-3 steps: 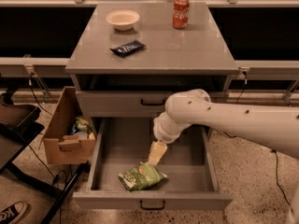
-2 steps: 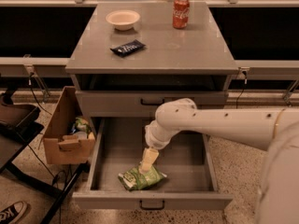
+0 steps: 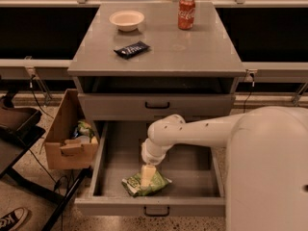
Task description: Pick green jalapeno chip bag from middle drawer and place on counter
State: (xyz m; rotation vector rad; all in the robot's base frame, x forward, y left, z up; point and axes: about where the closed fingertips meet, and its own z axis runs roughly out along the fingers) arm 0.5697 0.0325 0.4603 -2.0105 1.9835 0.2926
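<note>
The bag's crumpled ends [image 3: 130, 186] fan out below my gripper, so the green jalapeno chip bag [image 3: 146, 184] will gather at the grip and hang spread out when I lift it.
The green jalapeno chip bag [image 3: 153, 184] lies crumpled on the floor of the open middle drawer [image 3: 115, 170], near its front edge. My white arm reaches in from the right and bends down into the drawer. The gripper [image 3: 147, 176] points down right over the bag, its pale fingers touching or just above the bag's top. The counter [image 3: 192, 52] is the grey top of the cabinet, above the drawers.
On the counter stand a white bowl [image 3: 126, 19], a red soda can [image 3: 186, 13] and a dark-blue flat wrapper [image 3: 131, 49]. A closed grey drawer [image 3: 157, 106] sits above the open one. A cardboard box [image 3: 70, 138] with items stands on the floor at the left.
The arm has swung left and down inside the drawer. The gripper has come from above and right of the bag to directly over it.
</note>
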